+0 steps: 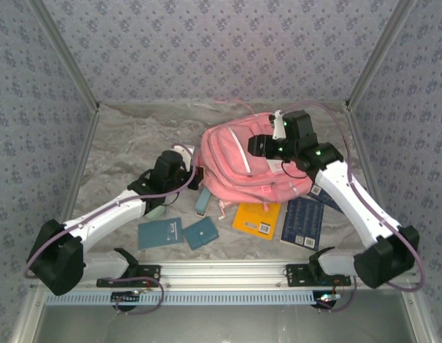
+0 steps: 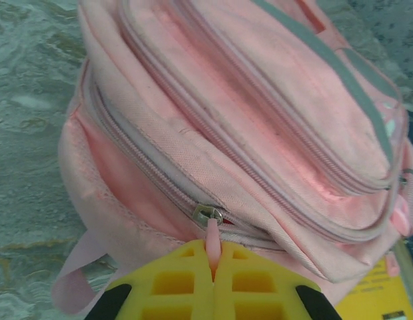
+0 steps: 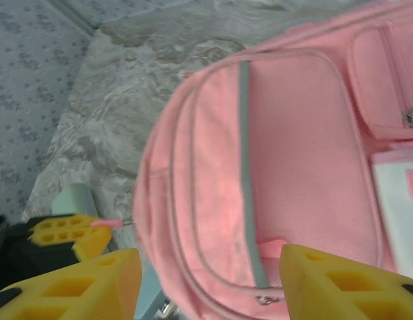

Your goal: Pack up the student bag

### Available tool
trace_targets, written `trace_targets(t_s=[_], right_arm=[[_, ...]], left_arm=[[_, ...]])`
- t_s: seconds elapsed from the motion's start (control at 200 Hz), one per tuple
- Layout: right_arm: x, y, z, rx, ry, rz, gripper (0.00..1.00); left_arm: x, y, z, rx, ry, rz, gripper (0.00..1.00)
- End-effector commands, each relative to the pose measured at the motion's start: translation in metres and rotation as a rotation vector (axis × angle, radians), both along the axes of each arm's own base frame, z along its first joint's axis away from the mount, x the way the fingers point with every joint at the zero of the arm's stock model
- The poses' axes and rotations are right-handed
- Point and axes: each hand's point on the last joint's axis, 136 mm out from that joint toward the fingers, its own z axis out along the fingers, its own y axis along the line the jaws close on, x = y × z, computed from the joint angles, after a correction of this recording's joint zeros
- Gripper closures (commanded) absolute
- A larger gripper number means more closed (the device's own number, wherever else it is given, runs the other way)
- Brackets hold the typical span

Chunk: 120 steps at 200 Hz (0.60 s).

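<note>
The fabric point(image 2: 259, 230) beyond the metal slider is loose, so next my right gripper pinches the bag's flap at the zip's end point(image 2: 316, 261) before my left gripper pulls the slider.
The student bag point(image 1: 238, 161) is a large pink backpack lying at the middle back of the table. My left gripper point(image 1: 190, 170) is at the bag's left end. Its yellow jaws point(image 2: 213, 267) are shut on the pink zipper pull point(image 2: 212, 240), which hangs from a metal slider point(image 2: 207, 215) on the main zip. My right gripper point(image 1: 267, 146) hovers over the bag's right part. It stands open point(image 3: 209, 283), its fingers point(image 3: 339, 280) apart over the pink front panel with the grey stripe point(image 3: 244, 153). The left gripper point(image 3: 66, 233) with the pull also appears at the lower left of the right wrist view.
An orange book point(image 1: 258, 218) and a dark blue book point(image 1: 303, 220) lie in front of the bag. Two teal notebooks point(image 1: 161, 232) point(image 1: 201, 232) lie near the front left, with a slim teal item point(image 1: 203, 202) by the bag's edge. Patterned walls enclose the table.
</note>
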Motion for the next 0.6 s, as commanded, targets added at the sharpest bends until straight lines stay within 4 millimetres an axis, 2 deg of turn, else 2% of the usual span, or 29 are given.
trace_targets(t_s=[0.0, 0.055, 0.17, 0.24, 0.44, 0.595], right_arm=[[-0.024, 0.003, -0.024, -0.151, -0.061, 0.084, 0.42], [-0.034, 0.015, -0.026, -0.153, -0.122, 0.187, 0.44], [-0.061, 0.044, -0.022, -0.185, -0.375, 0.410, 0.45], [-0.076, 0.058, -0.031, -0.264, -0.485, 0.550, 0.45], [-0.072, 0.073, -0.074, -0.391, -0.372, 0.675, 0.45], [-0.058, 0.076, -0.096, -0.461, -0.339, 0.652, 0.49]], left_arm=[[-0.011, -0.023, 0.054, -0.143, -0.066, -0.112, 1.00], [-0.015, -0.026, 0.060, -0.155, -0.072, -0.130, 1.00], [-0.027, -0.037, 0.070, -0.170, -0.076, -0.178, 1.00], [-0.034, -0.044, 0.075, -0.169, -0.080, -0.207, 1.00], [-0.047, -0.054, 0.073, -0.149, -0.074, -0.247, 1.00], [-0.051, -0.050, 0.065, -0.145, -0.065, -0.244, 1.00]])
